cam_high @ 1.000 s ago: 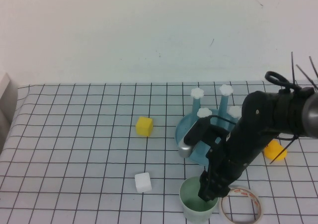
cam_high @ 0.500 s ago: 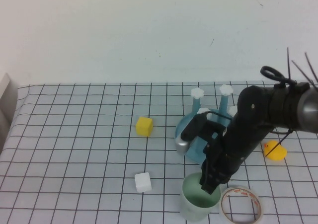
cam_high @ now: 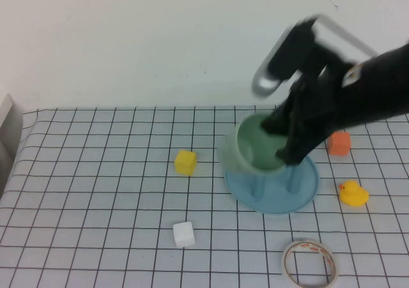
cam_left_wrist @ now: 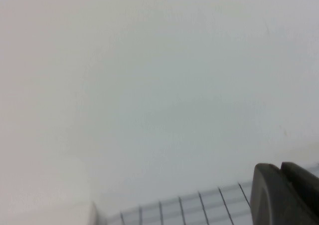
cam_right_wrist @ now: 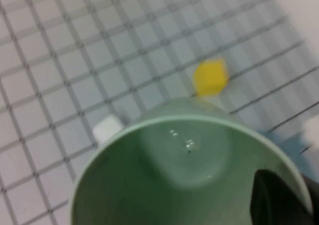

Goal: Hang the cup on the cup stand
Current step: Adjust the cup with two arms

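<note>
The cup's opening (cam_high: 263, 144) faces my right gripper, which holds the cup's rim. So my left gripper should take the cup by its base (cam_high: 229, 150) before hanging it.
My right gripper (cam_high: 281, 144) is shut on the rim of the pale mint-green cup (cam_high: 254, 149), one finger inside and one outside. It holds the cup in the air, tilted, its mouth still facing upward, right over the teal-blue cup stand (cam_high: 308, 181). The cup hides the tops of the pegs; only two blue stems show below it. The right wrist view looks into the cup (cam_right_wrist: 184, 175), with a dark finger (cam_right_wrist: 274, 200) of the right gripper (cam_right_wrist: 301, 195) against its inner wall. The left gripper (cam_left_wrist: 281, 195) shows only in its own wrist view, fingers together, facing the wall above the table's edge.
A yellow cube (cam_high: 185, 162) lies left of the stand and a white cube (cam_high: 183, 234) nearer the front. A tape roll (cam_high: 310, 262) lies at the front right. A yellow duck (cam_high: 353, 193) and an orange cube (cam_high: 339, 143) sit right of the stand.
The right gripper shut on the cup's rim at the table's front, then lifted it up and back over the stand, tipping it partway onto its side. The left arm has not moved.
</note>
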You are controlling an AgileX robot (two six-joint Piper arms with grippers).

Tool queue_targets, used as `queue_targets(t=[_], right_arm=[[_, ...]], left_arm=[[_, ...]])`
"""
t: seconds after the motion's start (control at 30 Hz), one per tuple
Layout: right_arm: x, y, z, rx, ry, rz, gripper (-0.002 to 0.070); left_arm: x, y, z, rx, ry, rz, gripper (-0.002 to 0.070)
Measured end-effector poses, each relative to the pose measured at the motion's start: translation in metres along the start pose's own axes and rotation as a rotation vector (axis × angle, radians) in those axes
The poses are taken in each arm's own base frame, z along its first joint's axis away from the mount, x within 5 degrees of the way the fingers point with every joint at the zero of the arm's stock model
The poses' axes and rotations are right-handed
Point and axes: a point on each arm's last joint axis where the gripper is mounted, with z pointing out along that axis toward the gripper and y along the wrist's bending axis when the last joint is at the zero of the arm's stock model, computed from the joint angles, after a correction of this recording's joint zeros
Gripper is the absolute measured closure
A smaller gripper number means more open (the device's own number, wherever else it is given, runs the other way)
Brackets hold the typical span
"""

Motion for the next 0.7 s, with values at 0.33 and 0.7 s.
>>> queue_targets(t=[0.33,0.7], right_arm=[[-0.013,0.013,-0.087,0.134,-0.244,-0.026,0.0659],[0.061,0.052,-0.082,0.16,-0.337,0.187,0.0659]], left_arm=[[-0.042,0.004,-0.011,-0.021,-0.138,0.084,0.0676],[-0.04,-0.009,-0.012,0.171,-0.075,-0.135,0.0676]])
